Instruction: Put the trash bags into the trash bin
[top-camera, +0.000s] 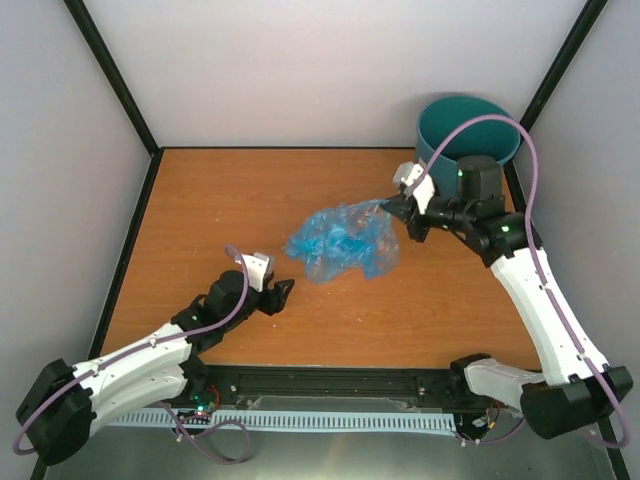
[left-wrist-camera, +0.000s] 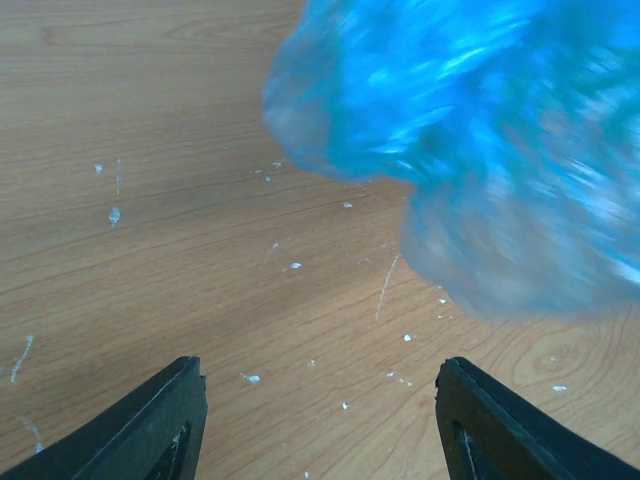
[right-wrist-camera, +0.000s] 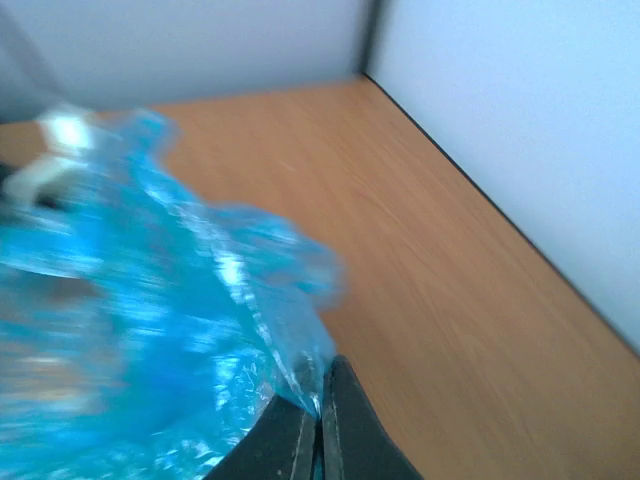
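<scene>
Next, my right gripper lowers the trash bag, because the trash bag hangs crumpled (top-camera: 348, 240) from it. Then I should grab its loose side (top-camera: 306, 248) with my left gripper and spread the trash bag open.
The trash bag (top-camera: 343, 240) is a crumpled, glossy light-blue film in the middle of the table; it also fills the upper right of the left wrist view (left-wrist-camera: 470, 130) and the left of the right wrist view (right-wrist-camera: 130, 300). My right gripper (top-camera: 400, 212) is shut on the bag's right edge, with film pinched between its closed fingers (right-wrist-camera: 321, 415). My left gripper (top-camera: 283, 293) stands open just short of the bag's near-left side, nothing between its fingers (left-wrist-camera: 170, 415). The dark teal trash bin (top-camera: 468, 135) stands in the far right corner, behind the right arm.
Black frame posts and pale walls close in the wooden table (top-camera: 220, 200) on three sides. Small white flecks (left-wrist-camera: 295, 265) dot the wood under the left gripper. The right arm's cable (top-camera: 530, 200) loops over the bin.
</scene>
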